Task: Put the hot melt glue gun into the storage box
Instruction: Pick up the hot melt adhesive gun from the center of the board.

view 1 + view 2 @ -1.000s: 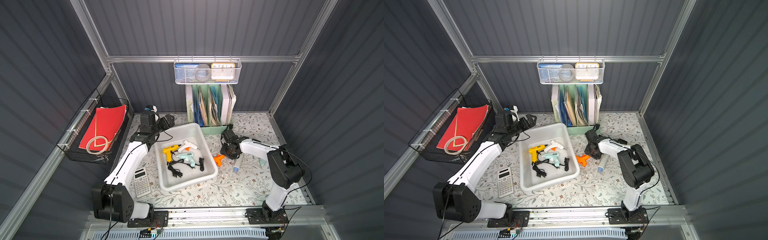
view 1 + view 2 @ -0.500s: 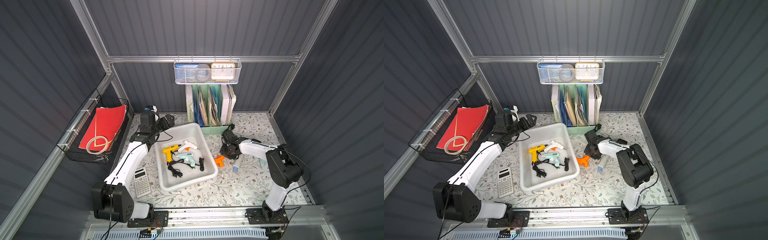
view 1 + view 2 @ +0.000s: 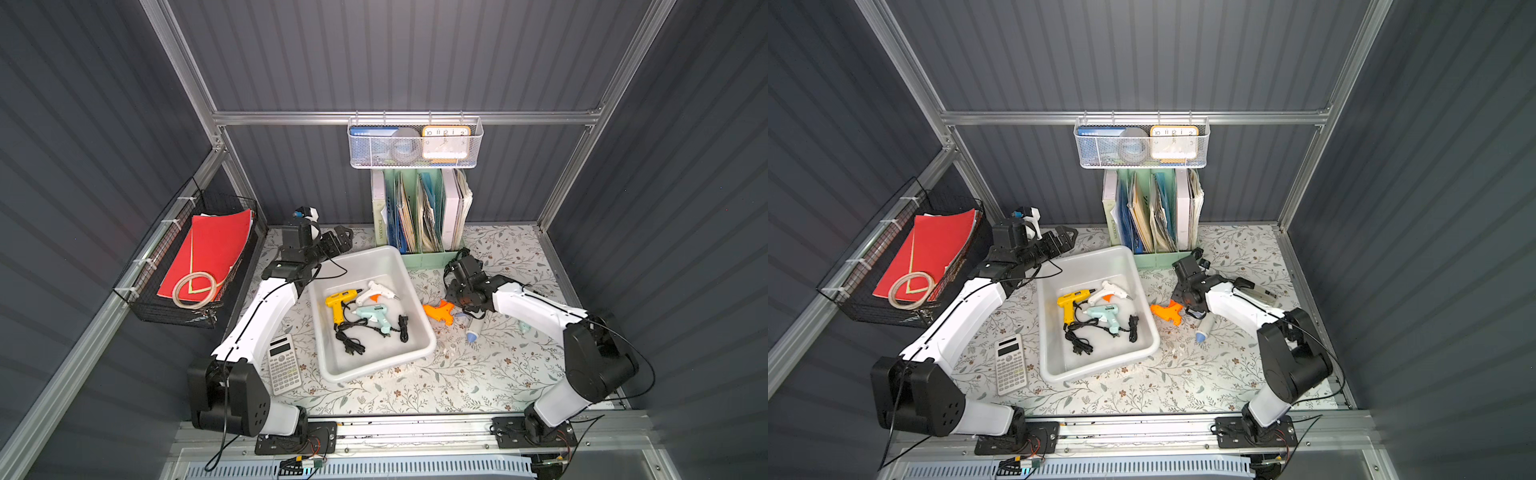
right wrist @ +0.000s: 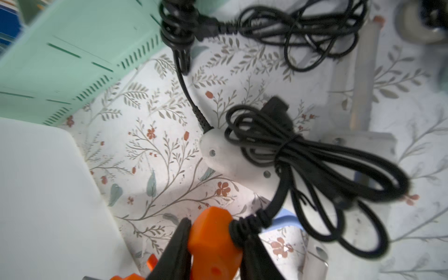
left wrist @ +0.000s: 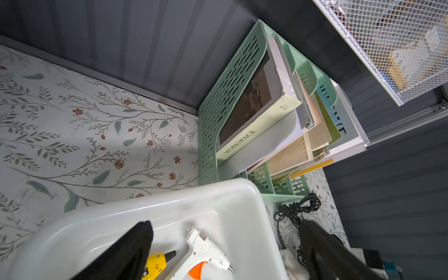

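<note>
The robot's right gripper has the orange glue gun's handle [image 4: 211, 226] and the gun's body is free, so the open left gripper should keep going toward that body [image 3: 437, 313] and close there.
An orange hot melt glue gun [image 3: 440, 312] [image 3: 1168, 312] is held above the floral table just right of the white storage box [image 3: 374, 368] [image 3: 1100, 365]. My right gripper [image 3: 453, 304] [image 3: 1183, 301] is shut on the orange handle [image 4: 213, 240], where its black cable comes out. The gun is lifted off the table. Yellow [image 3: 340, 301], white [image 3: 376, 291] and mint [image 3: 372, 313] glue guns lie in the box with their cables. My left gripper [image 3: 338, 241] [image 5: 226, 226] stands open over the box's far left corner [image 5: 145, 206], holding nothing.
A whitish glue gun with bundled black cable [image 4: 218, 155] lies beside the orange one, its blue-tipped barrel under the right arm. The mint file holder [image 3: 419, 216] stands behind the box. A calculator [image 3: 284, 368] lies left of it. A black wire basket [image 3: 195, 266] hangs on the left wall.
My right gripper's jaws have closed onto the orange glue gun's handle. The left arm has moved only slightly.
</note>
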Available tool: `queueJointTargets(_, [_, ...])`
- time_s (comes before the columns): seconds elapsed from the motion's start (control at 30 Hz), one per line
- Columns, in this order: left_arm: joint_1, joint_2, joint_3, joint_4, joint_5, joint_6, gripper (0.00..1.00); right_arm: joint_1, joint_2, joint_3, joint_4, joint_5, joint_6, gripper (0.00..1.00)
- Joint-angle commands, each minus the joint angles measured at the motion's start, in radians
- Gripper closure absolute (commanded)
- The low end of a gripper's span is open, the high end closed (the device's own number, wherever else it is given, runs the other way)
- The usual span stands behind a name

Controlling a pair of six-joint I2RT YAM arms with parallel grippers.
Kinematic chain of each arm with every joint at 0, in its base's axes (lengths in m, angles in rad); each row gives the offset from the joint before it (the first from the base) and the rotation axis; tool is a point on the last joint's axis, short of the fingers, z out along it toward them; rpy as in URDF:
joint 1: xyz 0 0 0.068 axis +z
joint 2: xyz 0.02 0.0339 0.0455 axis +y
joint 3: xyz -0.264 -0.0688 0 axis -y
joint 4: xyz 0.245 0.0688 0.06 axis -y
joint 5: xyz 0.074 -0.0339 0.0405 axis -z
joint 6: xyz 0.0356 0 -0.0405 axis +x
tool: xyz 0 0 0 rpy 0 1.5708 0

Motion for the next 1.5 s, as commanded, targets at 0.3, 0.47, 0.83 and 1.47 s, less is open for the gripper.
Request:
queueJointTargets(0.3, [-0.212,0.165,0.197,-0.014,0.306,0.222,0.0,0.03,-0.238,0.047,0.019,0.191,-0.253,1.0])
queueJointTargets(0.47, [-0.273,0.231,0.234,0.023,0.421,0.268,0.0,0.036,-0.319,0.047,0.124,0.137,-0.329,1.0])
queueJointTargets(0.83, [-0.388,0.283,0.291,-0.052,0.593,0.435,0.0,0.044,-0.396,0.04,0.298,0.045,-0.399,1.0])
queueJointTargets(1.47, [-0.444,0.368,0.401,-0.306,0.603,0.571,0.17,0.08,-0.35,0.105,0.334,0.005,-0.488,1.0])
